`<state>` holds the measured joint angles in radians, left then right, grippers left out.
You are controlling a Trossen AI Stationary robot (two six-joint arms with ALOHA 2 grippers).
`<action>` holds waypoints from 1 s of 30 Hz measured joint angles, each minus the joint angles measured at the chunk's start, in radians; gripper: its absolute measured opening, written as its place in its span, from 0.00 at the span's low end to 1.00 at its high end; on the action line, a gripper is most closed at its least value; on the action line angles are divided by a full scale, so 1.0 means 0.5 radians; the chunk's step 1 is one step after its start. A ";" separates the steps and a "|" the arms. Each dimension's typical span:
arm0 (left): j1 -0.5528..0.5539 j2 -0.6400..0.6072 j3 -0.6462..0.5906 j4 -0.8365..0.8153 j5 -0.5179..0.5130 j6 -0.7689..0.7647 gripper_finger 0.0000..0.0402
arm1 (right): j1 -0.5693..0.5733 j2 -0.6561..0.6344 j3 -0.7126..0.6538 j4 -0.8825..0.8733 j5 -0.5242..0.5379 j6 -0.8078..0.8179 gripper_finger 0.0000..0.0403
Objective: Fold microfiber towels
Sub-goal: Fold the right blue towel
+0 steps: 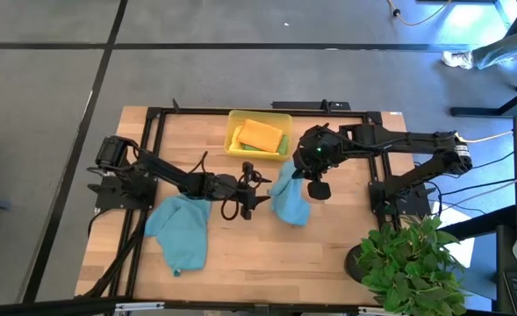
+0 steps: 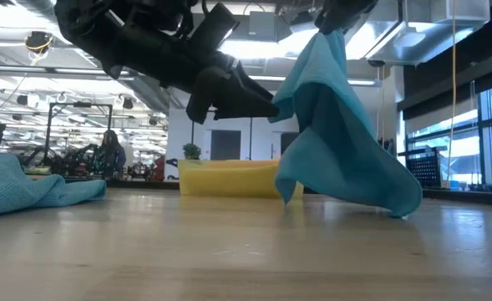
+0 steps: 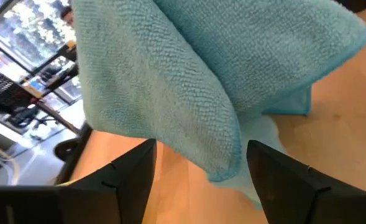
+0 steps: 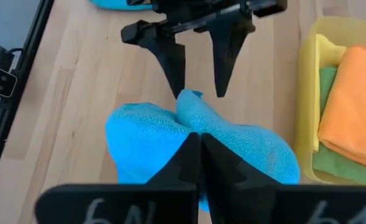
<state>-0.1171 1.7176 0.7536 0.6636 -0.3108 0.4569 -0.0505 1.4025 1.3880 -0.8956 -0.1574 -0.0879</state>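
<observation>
The teal-blue towel (image 1: 290, 201) will spread out into a wide sheet when I stretch it between my grippers, because the towel's hanging fold ends in a hemmed corner (image 3: 225, 172).
A teal-blue towel (image 1: 290, 202) hangs from my right gripper (image 4: 200, 146), which is shut on it above the table's middle. My left gripper (image 3: 201, 149) reaches in level from the table's left and is open. Its fingers stand on either side of a hanging fold (image 3: 223, 158) of that towel, and the right wrist view shows the fold's tip (image 4: 189, 96) between the fingertips. A second teal-blue towel (image 1: 179, 230) lies crumpled on the table at the near left. Orange (image 1: 261, 134), yellow and green towels lie stacked in the yellow tray (image 1: 233, 132). My right gripper pinches a bunched upper part of the teal-blue towel (image 4: 189, 127) between its two shut fingers, coming from above and slanting down. The towel hangs slack below it (image 2: 333, 134), and its lower end (image 2: 400, 207) reaches the table. My left gripper: whether a finger touches the fold, I cannot tell.
The yellow tray stands at the far middle of the table. A potted plant (image 1: 412, 263) stands at the near right corner. A black frame (image 1: 153, 118) runs around the work area. Bare wood lies near the front edge (image 1: 276, 263).
</observation>
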 joint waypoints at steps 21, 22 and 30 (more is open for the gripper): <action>0.037 0.091 -0.001 0.194 -0.113 0.203 0.41 | 0.000 0.000 0.000 0.035 0.014 0.001 0.03; 0.032 0.091 -0.001 0.192 -0.137 0.220 0.37 | 0.000 0.000 0.000 0.034 0.014 0.001 0.03; -0.108 0.069 -0.001 0.218 -0.510 0.472 0.03 | 0.001 0.000 -0.002 -0.045 0.026 -0.007 0.03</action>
<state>-0.1712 1.7523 0.7532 0.7725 -0.5655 0.6931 -0.0503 1.4025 1.3872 -0.9183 -0.1442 -0.0912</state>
